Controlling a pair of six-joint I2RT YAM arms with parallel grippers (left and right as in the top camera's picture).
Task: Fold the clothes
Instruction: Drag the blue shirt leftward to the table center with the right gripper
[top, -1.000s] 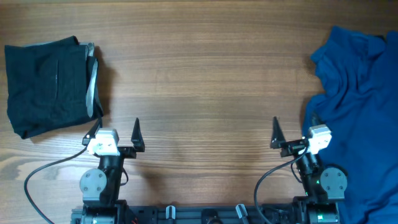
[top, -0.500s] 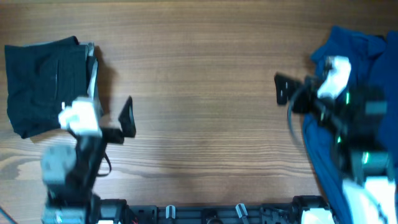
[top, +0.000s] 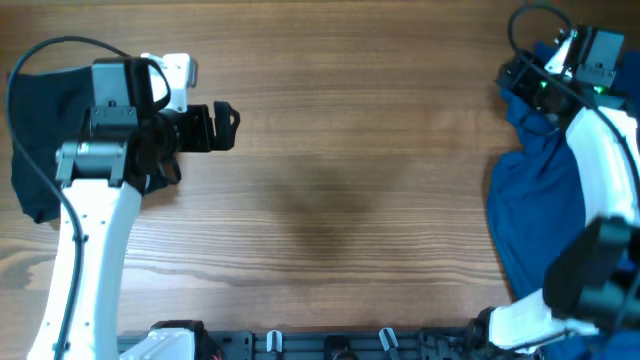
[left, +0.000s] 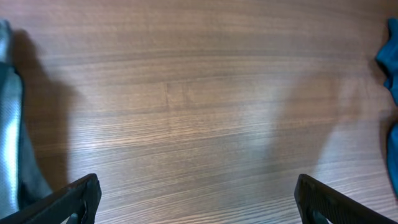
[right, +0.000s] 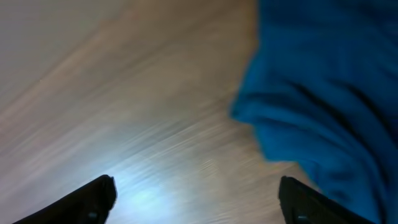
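Observation:
The blue shirt is crumpled at the table's edge, far from the robot's left gripper, so the robot's right gripper should first pull the shirt to the open middle.
The crumpled blue shirt lies at the table's right side and runs off the right edge. It shows in the right wrist view at the upper right, and as a sliver in the left wrist view. A folded black garment lies at the far left, partly hidden by my left arm; its grey-lined edge shows in the left wrist view. My left gripper is open and empty above bare wood, just right of the black garment. My right gripper is open and empty at the blue shirt's upper left edge.
Bare wooden tabletop spans the middle between the two garments. The arm bases and cables sit along the front edge.
Both arms have risen from their rest pose at the front edge and reached away. The left gripper moved up beside the black garment, the right up to the blue shirt's top left corner.

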